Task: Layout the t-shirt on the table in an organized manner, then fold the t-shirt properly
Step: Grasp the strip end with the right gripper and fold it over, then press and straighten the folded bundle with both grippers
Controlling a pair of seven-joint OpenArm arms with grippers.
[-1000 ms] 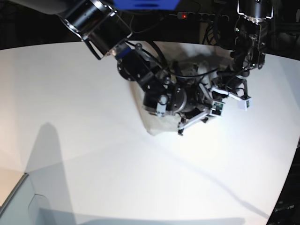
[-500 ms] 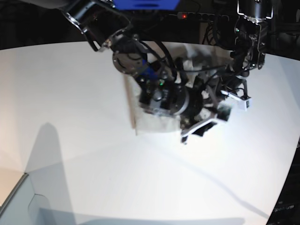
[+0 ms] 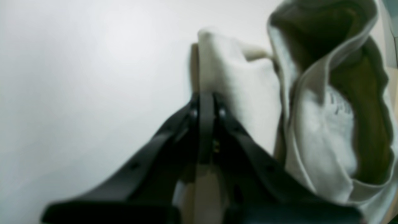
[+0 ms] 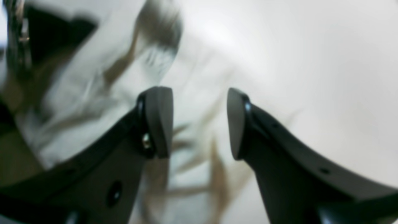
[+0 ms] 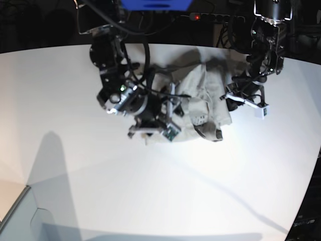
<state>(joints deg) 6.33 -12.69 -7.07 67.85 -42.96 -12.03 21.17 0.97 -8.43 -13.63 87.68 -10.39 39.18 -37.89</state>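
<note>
Next, my left gripper opens, takes the collar's rim (image 5: 207,102) and pulls, because it is holding the t-shirt's outer edge (image 5: 227,113) while the open collar lies bunched further in.
The light grey-beige t-shirt (image 5: 203,95) lies bunched in a wrinkled heap at the back middle of the white table (image 5: 75,100). My left gripper (image 5: 226,100) sits at the heap's right edge. In the left wrist view this gripper (image 3: 205,99) is shut on a fold of the t-shirt (image 3: 320,137), whose open collar with printed marks lies just to the right. My right gripper (image 5: 153,131) hovers over the shirt's front left corner. In the blurred right wrist view it (image 4: 199,121) stands open, nothing between its fingers, the t-shirt (image 4: 80,93) beneath and to the left.
A box corner (image 5: 20,216) juts in at the lower left. A power strip (image 5: 200,17) with a red light lies behind the table's curved back edge. Bare tabletop (image 4: 311,62) stretches to the front and left of the heap.
My right arm has swung left and back off the shirt's middle, and its jaws have opened. The heap now shows uncovered. The left arm has stayed in place, shut.
</note>
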